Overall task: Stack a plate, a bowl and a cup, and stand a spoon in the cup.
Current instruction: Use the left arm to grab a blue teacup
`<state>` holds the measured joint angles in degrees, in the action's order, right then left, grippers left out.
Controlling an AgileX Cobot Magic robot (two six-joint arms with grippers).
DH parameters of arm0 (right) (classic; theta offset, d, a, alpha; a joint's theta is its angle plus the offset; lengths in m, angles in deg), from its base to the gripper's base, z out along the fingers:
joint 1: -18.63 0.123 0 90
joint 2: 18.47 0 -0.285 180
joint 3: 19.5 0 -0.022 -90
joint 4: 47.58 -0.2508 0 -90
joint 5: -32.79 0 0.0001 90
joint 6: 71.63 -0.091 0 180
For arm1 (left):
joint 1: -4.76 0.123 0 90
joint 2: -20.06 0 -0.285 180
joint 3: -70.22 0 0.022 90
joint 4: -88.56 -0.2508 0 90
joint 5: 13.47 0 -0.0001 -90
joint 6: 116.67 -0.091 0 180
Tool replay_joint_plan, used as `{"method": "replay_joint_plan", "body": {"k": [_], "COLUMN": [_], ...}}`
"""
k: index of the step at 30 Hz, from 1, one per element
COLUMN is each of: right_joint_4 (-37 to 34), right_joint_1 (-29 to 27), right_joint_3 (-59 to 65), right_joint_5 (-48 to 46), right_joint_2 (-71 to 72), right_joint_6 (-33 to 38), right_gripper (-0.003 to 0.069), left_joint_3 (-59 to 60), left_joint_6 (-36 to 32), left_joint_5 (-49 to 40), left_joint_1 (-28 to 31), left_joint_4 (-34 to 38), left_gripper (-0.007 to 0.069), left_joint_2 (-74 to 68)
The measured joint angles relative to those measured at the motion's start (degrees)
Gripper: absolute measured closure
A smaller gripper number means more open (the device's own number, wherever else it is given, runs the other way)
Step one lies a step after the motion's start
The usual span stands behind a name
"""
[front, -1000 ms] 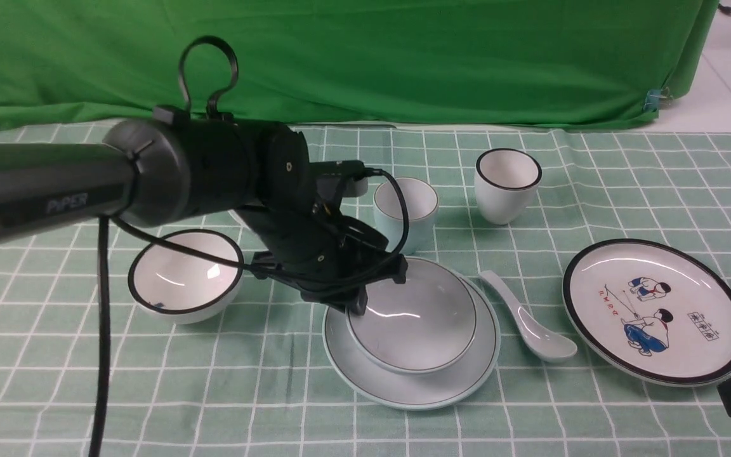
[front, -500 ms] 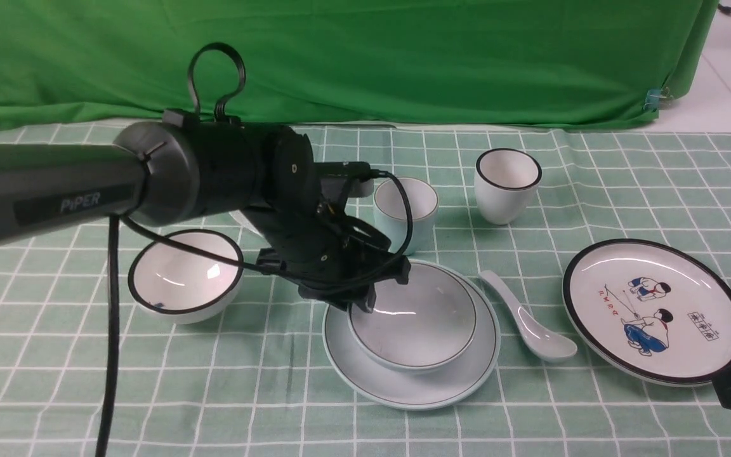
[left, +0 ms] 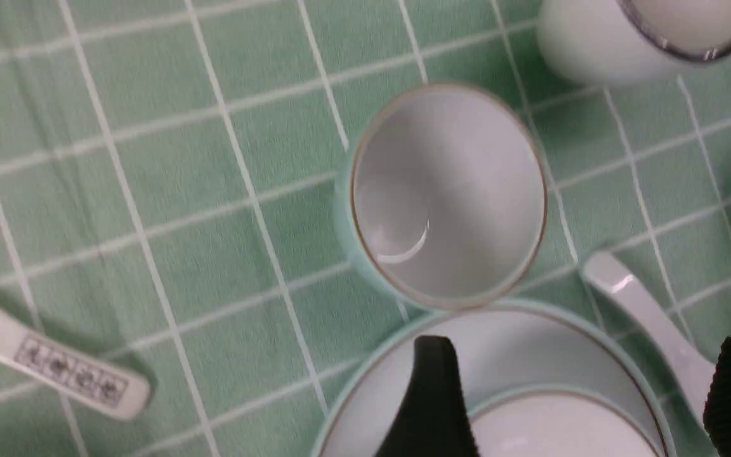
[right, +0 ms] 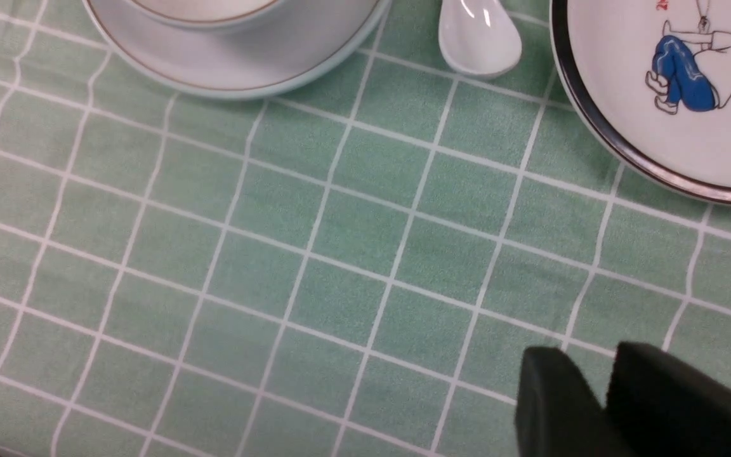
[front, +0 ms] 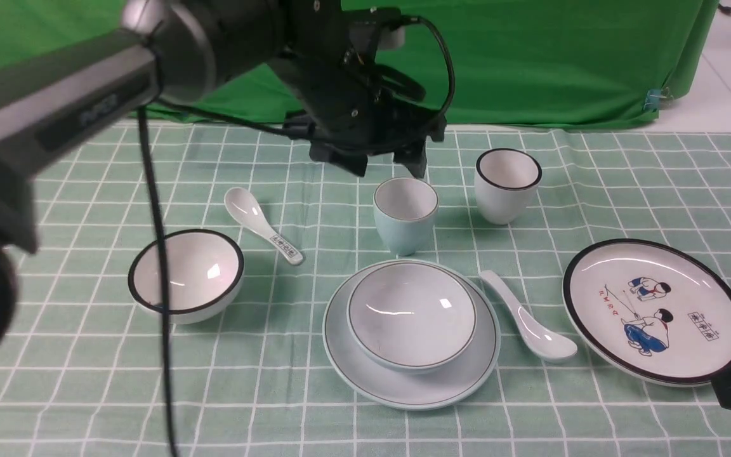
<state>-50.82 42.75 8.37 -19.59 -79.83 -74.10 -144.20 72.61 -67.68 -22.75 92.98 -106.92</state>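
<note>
The pale blue cup (front: 405,217) is narrower than the pale bowl's opening (front: 412,313). The cup will sit inside the bowl with its rim sticking out when I lower it.
The pale bowl (front: 411,314) sits inside the blue-green plate (front: 411,390) at the centre front. Just behind them the pale blue cup (front: 405,216) stands upright on the cloth. To the right of the plate lies the plain white spoon (front: 527,317). My left gripper (front: 389,168) hangs open and empty above the cup. In the left wrist view the cup (left: 448,197) lies past the fingertips, and the left gripper (left: 587,344) is over the plate (left: 378,381) and bowl (left: 562,425). My right gripper (right: 587,362) hovers high over bare cloth at the front right, open by a narrow gap, holding nothing.
A black-rimmed white bowl (front: 184,276) and a spoon with dark characters (front: 264,225) lie at the left. A black-rimmed white cup (front: 507,184) stands right of the pale cup. A cartoon plate (front: 654,311) lies at the right. A green curtain hangs behind the table.
My left gripper opened, let go of the bowl's rim, then rose and moved back over the cup. The bowl stays on the plate. The right arm hardly moved.
</note>
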Motion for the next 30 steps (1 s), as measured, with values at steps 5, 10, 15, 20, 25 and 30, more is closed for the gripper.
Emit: {"method": "replay_joint_plan", "body": {"k": [5,10,15,20,25,30], "right_joint_4": [0.0,0.0,0.0,0.0,0.0,0.0], "right_joint_1": [0.0,0.0,0.0,0.0,0.0,0.0], "right_joint_3": [0.0,0.0,0.0,0.0,0.0,0.0], "right_joint_5": [0.0,0.0,0.0,0.2,0.2,0.2], "right_joint_2": [0.0,0.0,0.0,0.0,0.0,0.0], "right_joint_6": [0.0,0.0,0.0,0.0,0.0,0.0], "right_gripper": [0.0479,0.0475,0.0470,0.0467,0.0464,0.0464], "left_joint_3": [-7.5,-8.0,-8.1,-8.1,-9.4,-11.9], "left_joint_6": [1.0,1.0,1.0,1.0,0.8,-4.9], "left_joint_5": [-2.5,-0.5,1.4,0.9,-0.2,-7.5], "left_joint_1": [2.2,2.3,2.3,2.4,2.5,2.6], "left_joint_4": [-0.8,-0.8,-0.3,-0.3,-2.1,-0.7], "left_gripper": [0.0096,0.0096,0.0156,0.0442,0.0589,0.0592], "left_joint_2": [-8.5,-12.4,-14.5,-15.6,-13.4,-5.3]}}
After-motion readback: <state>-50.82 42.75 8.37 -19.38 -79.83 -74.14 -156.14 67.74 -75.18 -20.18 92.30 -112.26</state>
